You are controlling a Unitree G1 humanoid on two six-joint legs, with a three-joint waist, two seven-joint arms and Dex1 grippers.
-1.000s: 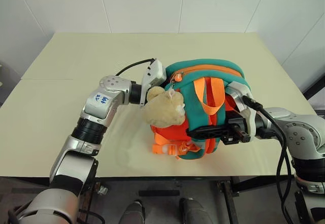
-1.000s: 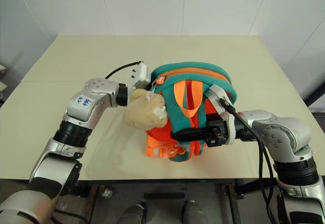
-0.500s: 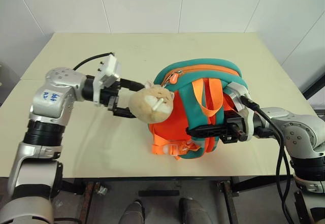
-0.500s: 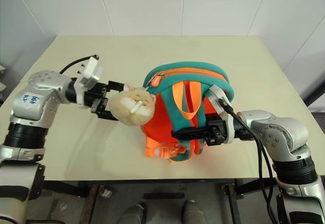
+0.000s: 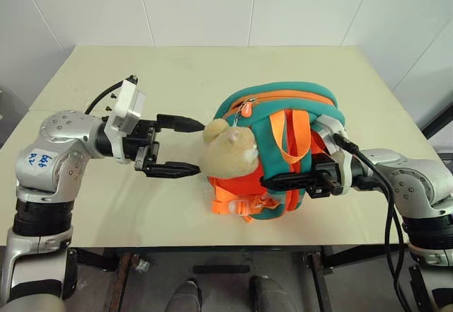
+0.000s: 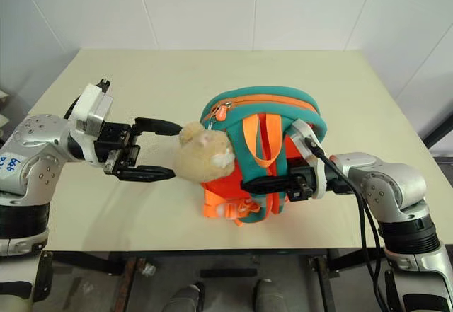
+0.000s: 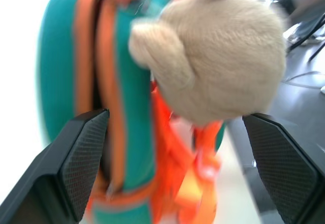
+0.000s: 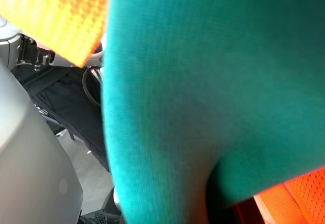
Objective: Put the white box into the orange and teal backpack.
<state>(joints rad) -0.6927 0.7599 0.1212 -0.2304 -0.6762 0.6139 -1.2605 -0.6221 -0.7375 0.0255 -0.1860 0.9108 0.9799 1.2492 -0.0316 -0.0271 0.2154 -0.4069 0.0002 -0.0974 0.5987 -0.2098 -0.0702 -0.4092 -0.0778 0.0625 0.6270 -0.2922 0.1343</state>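
The tan plush bear (image 5: 230,153) is hanging from the backpack's zipper pull (image 5: 246,110) ahead of my left gripper's open fingers, so I keep moving in until they surround the bear.
The orange and teal backpack (image 5: 283,110) stands upright on the table, its zipper closed across the top. Its tan plush bear charm (image 5: 230,146) hangs against the pack's left side. My left gripper (image 5: 197,147) is open just left of the bear, pointing at it, with nothing between its fingers (image 7: 81,153). My right gripper (image 5: 283,182) reaches in from the right and is shut on the backpack's teal strap (image 8: 203,82), low on the front. The white box is out of view.
The pale table (image 5: 106,206) has bare surface to the left of and behind the backpack. Its front edge runs well in front of both grippers. A white tiled wall stands behind the table.
My left gripper has drawn back to the left, away from the backpack, and opened wide. The bear charm was tugged left, then dropped back against the pack. The right arm has stayed put.
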